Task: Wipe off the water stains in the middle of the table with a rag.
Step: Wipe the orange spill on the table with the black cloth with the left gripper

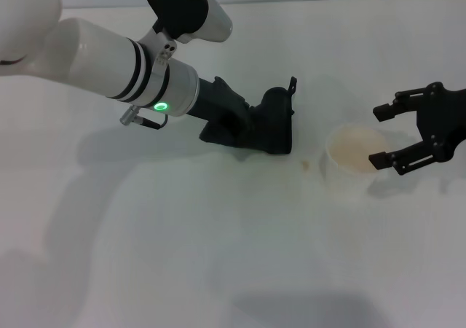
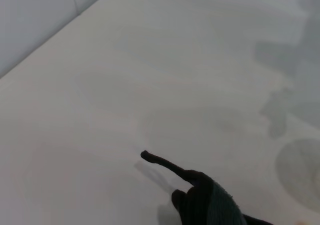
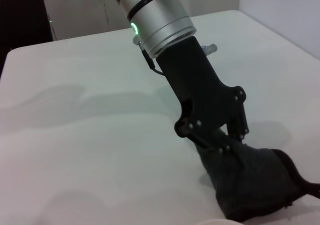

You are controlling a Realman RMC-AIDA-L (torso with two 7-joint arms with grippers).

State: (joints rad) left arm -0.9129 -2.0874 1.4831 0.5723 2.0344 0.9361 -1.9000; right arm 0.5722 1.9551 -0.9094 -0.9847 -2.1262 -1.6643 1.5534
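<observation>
I should wipe the rag back over the water stain toward the cup with my left gripper, because the stain is uncovered between the rag's edge and the cup.
My left gripper is shut on the dark rag and presses it down on the white table near the middle. One pointed corner of the rag sticks up. The small orange-brown water stain lies just past the rag's near right edge, uncovered, between the rag and a whitish cup. The rag also shows in the left wrist view and in the right wrist view, where the left gripper clamps its top. My right gripper is open at the cup's right side.
The whitish translucent cup stands upright just right of the stain, with the right gripper's fingers at its right rim. The table's far edge runs along the back.
</observation>
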